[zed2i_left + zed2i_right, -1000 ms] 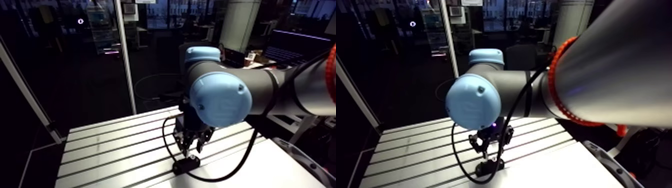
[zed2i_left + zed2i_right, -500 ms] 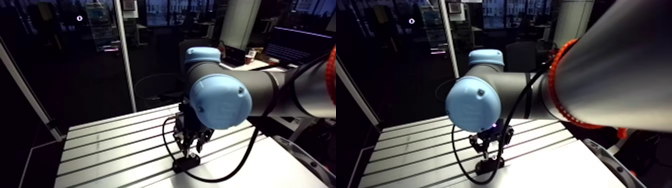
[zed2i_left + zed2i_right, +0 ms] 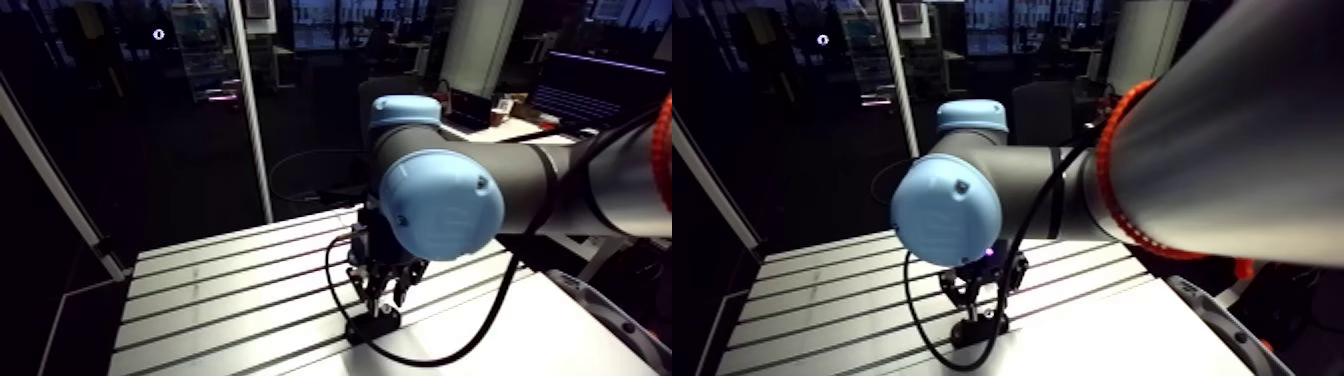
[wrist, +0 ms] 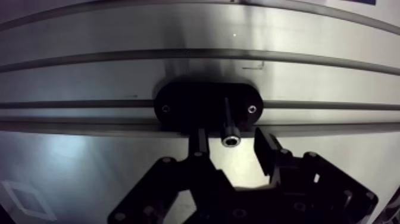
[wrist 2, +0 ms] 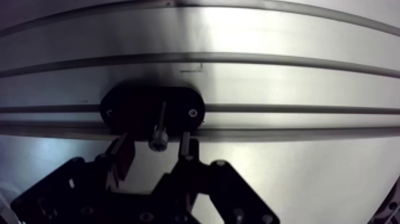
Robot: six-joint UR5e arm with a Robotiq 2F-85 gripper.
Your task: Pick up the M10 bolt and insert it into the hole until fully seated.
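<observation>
Screws hold the ends of the black oval block, and the bolt's body [image 4: 227, 113] sticks partly out. The M10 bolt [image 4: 230, 139] will come free alone when I lift it.
A black oval block [image 4: 184, 107] is fixed across a slot of the aluminium table [image 4: 178, 36]. The M10 bolt [image 4: 227, 116] stands in the block's middle hole, its shaft partly out and its socket head pointing up at the wrist camera. My gripper [image 4: 231, 136] hangs right above, open. One of its fingers [image 4: 199, 140] stands on each side of the bolt head, with a gap to the head on both sides. In the arm view the gripper [image 3: 385, 292] hovers just above the block [image 3: 372, 326] near the table's front.
Two small screws [image 4: 252, 109] hold the block's ends. Long slots [image 4: 119, 56] run across the table top. A black cable [image 3: 470, 330] loops from the wrist back up to the arm.
The arm view has shifted slightly with the arm. The gripper stays over the block, and has come down a little nearer to it.
</observation>
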